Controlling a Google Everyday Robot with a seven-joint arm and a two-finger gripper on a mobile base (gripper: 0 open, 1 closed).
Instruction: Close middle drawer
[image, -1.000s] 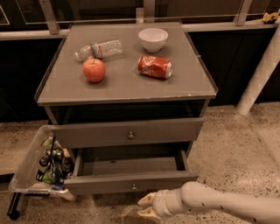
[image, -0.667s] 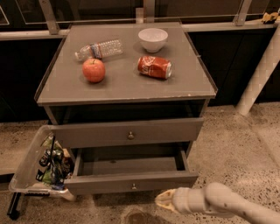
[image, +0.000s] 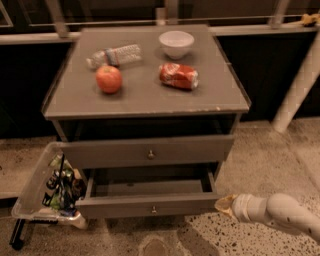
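Next, my gripper should push the drawer further in, since its fingers are at the corner of the middle drawer's front (image: 213, 204), and then come against the front nearer its knob (image: 186, 208).
The middle drawer (image: 150, 205) is the lower knobbed drawer of the grey cabinet. It stands pulled out, its inside dark and bare, with a small brass knob (image: 154, 210) on its narrow front. The taller drawer (image: 148, 150) above it is also slightly out. My gripper (image: 223, 205) is at the end of a white arm coming in from the lower right. Its tip sits just off the right end of the middle drawer's front, close to the corner.
On the cabinet top (image: 145, 102) lie a plastic bottle (image: 114, 55), a white bowl (image: 176, 43), an apple (image: 109, 79) and a crushed red can (image: 178, 76). A clear bin (image: 45, 187) of small items stands at the cabinet's lower left. A white post (image: 300, 80) leans at right.
My gripper has moved right and a little up, from below the drawer's front to its right end. The drawer has not visibly moved.
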